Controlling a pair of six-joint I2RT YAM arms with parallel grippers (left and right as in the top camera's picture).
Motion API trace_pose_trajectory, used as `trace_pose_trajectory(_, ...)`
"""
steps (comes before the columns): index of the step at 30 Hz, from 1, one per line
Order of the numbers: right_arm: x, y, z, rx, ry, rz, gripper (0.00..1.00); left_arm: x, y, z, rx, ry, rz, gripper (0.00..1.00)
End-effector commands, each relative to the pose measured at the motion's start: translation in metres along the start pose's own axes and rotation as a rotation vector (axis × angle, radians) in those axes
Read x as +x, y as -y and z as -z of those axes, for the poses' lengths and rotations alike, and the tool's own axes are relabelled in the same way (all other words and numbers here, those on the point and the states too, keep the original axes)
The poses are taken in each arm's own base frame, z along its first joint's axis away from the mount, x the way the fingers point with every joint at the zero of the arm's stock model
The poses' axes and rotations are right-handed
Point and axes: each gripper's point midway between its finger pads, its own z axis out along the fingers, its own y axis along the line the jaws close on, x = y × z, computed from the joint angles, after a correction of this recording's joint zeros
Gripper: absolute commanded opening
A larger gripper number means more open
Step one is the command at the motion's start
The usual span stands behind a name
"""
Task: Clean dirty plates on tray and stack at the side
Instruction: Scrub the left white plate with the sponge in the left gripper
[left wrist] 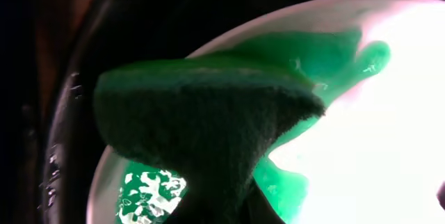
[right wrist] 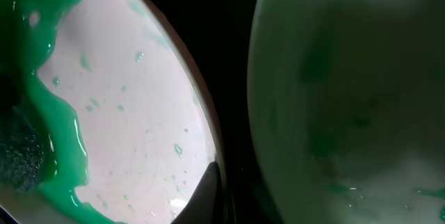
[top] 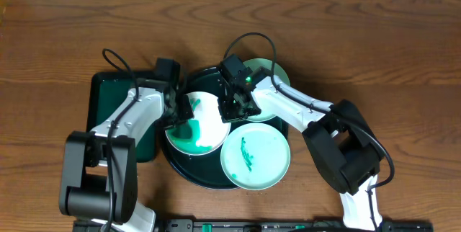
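Observation:
Green smears remain farther in while the sponge is at the white plate's outer rim [left wrist: 103, 170], so the robot's left gripper should wipe the sponge back across the smears [top: 195, 105].
The round dark tray [top: 189, 173] holds three plates. The white plate [top: 205, 132] lies at its left, with wet green smears. One mint plate [top: 259, 161] with a green smear lies at the front right. The other mint plate [top: 268, 73] lies at the back right, partly under my right arm. My left gripper [top: 176, 111] is shut on a dark green sponge [left wrist: 208, 126], which presses on the white plate's [left wrist: 375, 126] left part. My right gripper [top: 232, 106] grips the white plate's [right wrist: 139, 113] right rim. One finger [right wrist: 208, 189] shows on the rim; the other is hidden. The back mint plate [right wrist: 348, 99] lies just beside it.
A smaller rectangular dark green tray [top: 108, 117] lies left of the round tray, under my left arm. Brown wood tabletop [top: 403, 59] surrounds both trays. The round tray's rim [left wrist: 62, 147] shows close beside the sponge.

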Motion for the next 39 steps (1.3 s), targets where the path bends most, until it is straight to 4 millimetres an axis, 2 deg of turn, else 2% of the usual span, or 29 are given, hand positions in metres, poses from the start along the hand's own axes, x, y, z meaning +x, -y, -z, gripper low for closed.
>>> trace_pose_trajectory(1,0.0,0.015,-0.009,0.049,-0.009,-0.007,0.01,0.038,0.063,-0.016,0.377,-0.189,-0.158,0.07)
trace_pose_trajectory(3,0.0,0.015,-0.009,0.049,-0.009,-0.007,0.01,0.038,0.076,-0.01,0.458,-0.187,-0.195,0.07)
trace_pose_trajectory(6,0.0,0.015,-0.009,0.049,-0.009,-0.007,0.01,0.03,0.069,-0.014,0.402,-0.152,-0.191,0.07)
trace_pose_trajectory(8,0.0,0.015,-0.009,0.049,-0.01,-0.007,0.01,0.02,0.049,-0.022,0.269,-0.114,-0.127,0.07)
trace_pose_trajectory(10,0.0,0.015,-0.009,0.049,-0.01,-0.007,0.01,0.01,0.017,-0.028,0.072,-0.064,-0.01,0.07)
trace_pose_trajectory(14,0.0,0.015,-0.009,0.05,-0.01,-0.008,0.01,0.008,-0.04,-0.019,-0.257,-0.008,0.159,0.07)
trace_pose_trajectory(17,0.0,0.015,-0.009,0.05,-0.01,-0.008,0.01,0.014,-0.061,-0.008,-0.381,-0.015,0.177,0.07)
trace_pose_trajectory(20,0.0,0.015,-0.009,0.049,-0.009,-0.008,0.01,0.021,-0.068,-0.001,-0.43,-0.046,0.172,0.07)
trace_pose_trajectory(23,0.0,0.015,-0.009,0.049,-0.009,-0.008,0.01,0.028,-0.059,-0.004,-0.375,-0.096,0.149,0.07)
trace_pose_trajectory(26,0.0,0.015,-0.009,0.05,-0.009,-0.007,0.01,0.041,-0.002,-0.014,-0.032,-0.215,-0.021,0.07)
trace_pose_trajectory(29,0.0,0.015,-0.009,0.05,-0.009,-0.007,0.01,0.051,0.051,-0.005,0.291,-0.278,-0.13,0.07)
trace_pose_trajectory(30,0.0,0.015,-0.009,0.05,-0.009,-0.008,0.01,0.052,0.059,-0.002,0.343,-0.284,-0.142,0.07)
trace_pose_trajectory(31,0.0,0.015,-0.009,0.05,-0.009,-0.008,0.01,0.051,0.064,0.0,0.373,-0.281,-0.144,0.07)
trace_pose_trajectory(35,-0.001,0.017,-0.009,0.058,-0.002,-0.007,0.01,0.036,0.064,-0.004,0.356,-0.216,-0.166,0.07)
trace_pose_trajectory(38,-0.002,0.016,-0.009,0.057,-0.001,-0.007,0.01,0.011,0.054,-0.012,0.265,-0.106,-0.155,0.07)
trace_pose_trajectory(39,-0.002,0.016,-0.009,0.057,-0.001,-0.007,0.01,0.001,0.045,-0.016,0.2,-0.061,-0.13,0.07)
